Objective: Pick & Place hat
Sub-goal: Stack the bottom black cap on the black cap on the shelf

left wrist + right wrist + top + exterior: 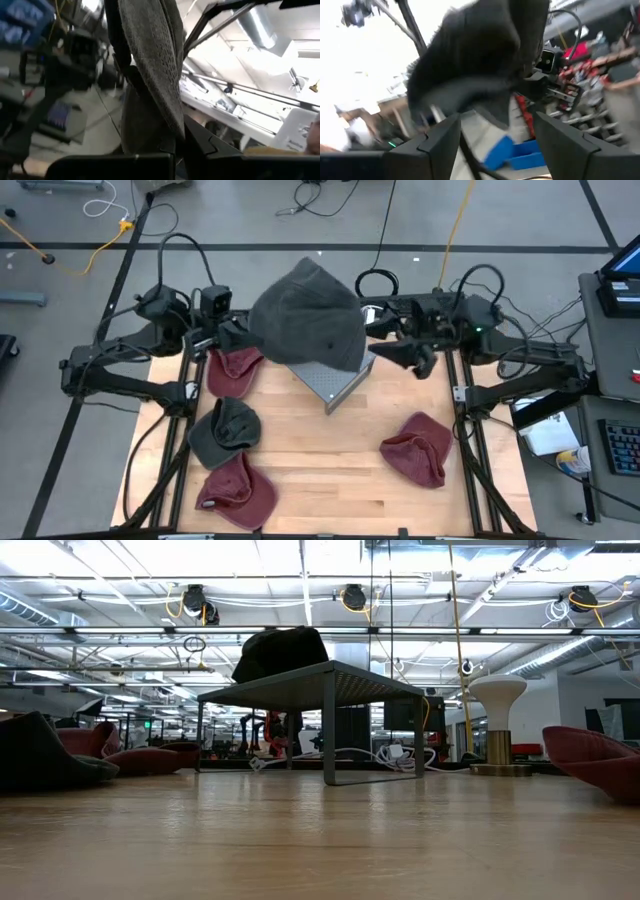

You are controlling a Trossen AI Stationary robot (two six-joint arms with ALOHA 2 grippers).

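Observation:
The raised grey hat is hanging by one edge (258, 330) from my left gripper, so my right gripper needs to grab the hat's opposite edge (361, 348) before putting the hat on the stand.
A dark grey hat (305, 315) is held over the far part of a grey metal stand (338, 385). In the low view another dark hat (280, 652) shows on the stand's top (330, 675). My left gripper (240, 338) comes in from the table's left and is shut on the hat's left edge. My right gripper (385, 352) stands open just off the hat's right edge. In the right wrist view its two fingers (440, 142) are wide apart, with the hat (480, 65) ahead of them. My left gripper pinches the hat's left edge (150, 127) between its two fingers, coming roughly level from the table's left. A fold of the grey cloth runs up from between the fingers (210, 147). The hat is held up in the air, well above the stand's top.
Other hats lie on the wooden table: a red one (235, 370) beside the left gripper, a dark grey one (225, 430) and a red one (238, 492) near the left front, and a red one (418, 448) at the right. Free wood lies in the front middle.

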